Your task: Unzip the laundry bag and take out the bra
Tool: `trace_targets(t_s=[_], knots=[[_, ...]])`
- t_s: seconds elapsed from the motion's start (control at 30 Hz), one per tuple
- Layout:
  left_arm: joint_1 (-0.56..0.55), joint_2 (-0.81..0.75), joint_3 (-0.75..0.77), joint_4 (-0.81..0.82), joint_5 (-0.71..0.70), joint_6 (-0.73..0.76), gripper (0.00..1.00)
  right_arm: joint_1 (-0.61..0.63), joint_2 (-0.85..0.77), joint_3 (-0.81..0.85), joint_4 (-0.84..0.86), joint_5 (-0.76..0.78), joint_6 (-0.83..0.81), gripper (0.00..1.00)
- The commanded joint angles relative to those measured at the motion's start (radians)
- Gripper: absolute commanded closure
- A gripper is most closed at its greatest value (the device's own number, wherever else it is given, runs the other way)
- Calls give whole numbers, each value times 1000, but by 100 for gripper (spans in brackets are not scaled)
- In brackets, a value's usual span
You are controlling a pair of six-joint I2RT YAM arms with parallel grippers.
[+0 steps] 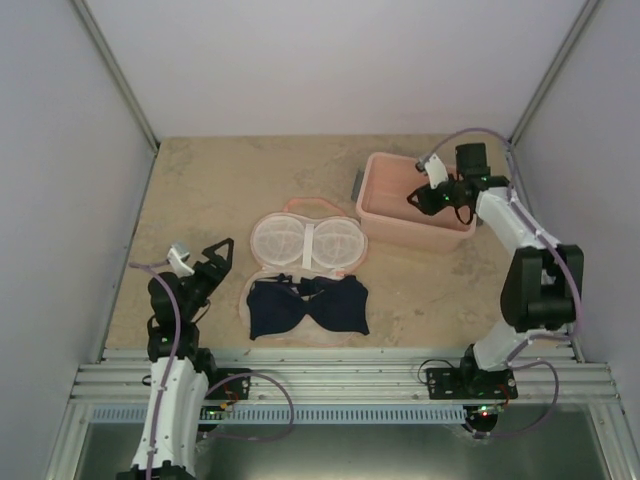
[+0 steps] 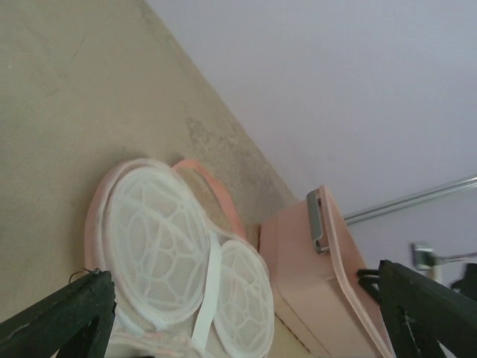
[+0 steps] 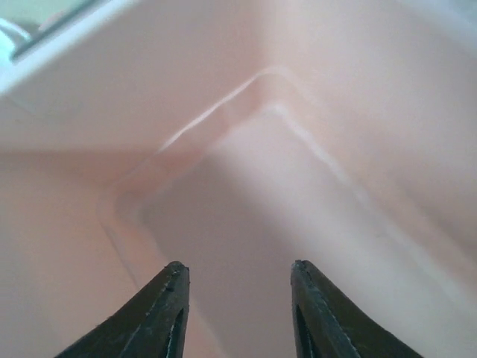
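Note:
The bra is far from my right gripper, which hangs empty in the pink tub (image 1: 392, 190), so it should join my left gripper to lift the bra by both outer ends (image 1: 260, 308).
The laundry bag (image 1: 308, 240) lies unzipped and spread flat at mid-table, its far half showing two white mesh domes (image 2: 168, 246). On its near half rests the dark navy bra (image 1: 308, 305), cups up, with no gripper touching it. My left gripper (image 1: 215, 255) hovers left of the bag, jaws wide open and empty; in the left wrist view it (image 2: 242, 272) looks over the mesh domes. My right gripper (image 1: 418, 197) hangs inside the pink tub, apart from the bag. Its jaws (image 3: 238, 267) are parted, with only the tub floor between them.
A rigid pink plastic tub (image 1: 400, 225) stands at the back right, its inner wall (image 3: 298, 112) filling the right wrist view. It has a grey handle (image 2: 317, 220) on its left end. Pale walls close the table's sides and back; a metal rail runs along the near edge.

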Motion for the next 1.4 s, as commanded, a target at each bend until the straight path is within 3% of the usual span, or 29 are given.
trace_targets(t_s=[0.0, 0.1, 0.23, 0.3, 0.43, 0.5, 0.63, 0.8, 1.03, 1.17, 1.37], knots=[[3, 82, 64, -157, 73, -30, 4, 62, -179, 38, 41, 250, 180, 53], [-34, 201, 129, -346, 118, -56, 11, 183, -309, -2, 30, 363, 297, 47], [-154, 282, 235, -558, 53, 34, 19, 366, -441, -129, -15, 417, 456, 33], [-181, 325, 274, -604, 29, 85, 22, 437, -477, -204, -55, 411, 539, 29], [-219, 438, 281, -713, 16, 158, 23, 574, -509, -349, -93, 352, 695, 9], [-225, 492, 285, -760, 11, 184, 22, 644, -521, -424, -42, 315, 749, 6], [-240, 552, 281, -738, 3, 169, 10, 692, -498, -564, 137, 201, 829, 5], [-270, 612, 264, -671, 9, 134, 13, 690, -388, -633, 338, 121, 853, 5], [-279, 634, 258, -642, 4, 126, 18, 681, -242, -654, 393, 131, 843, 12], [-279, 639, 245, -606, 17, 112, 24, 680, -233, -659, 414, 115, 832, 26], [-279, 644, 233, -579, 21, 100, 35, 680, -224, -624, 287, 218, 795, 24]])
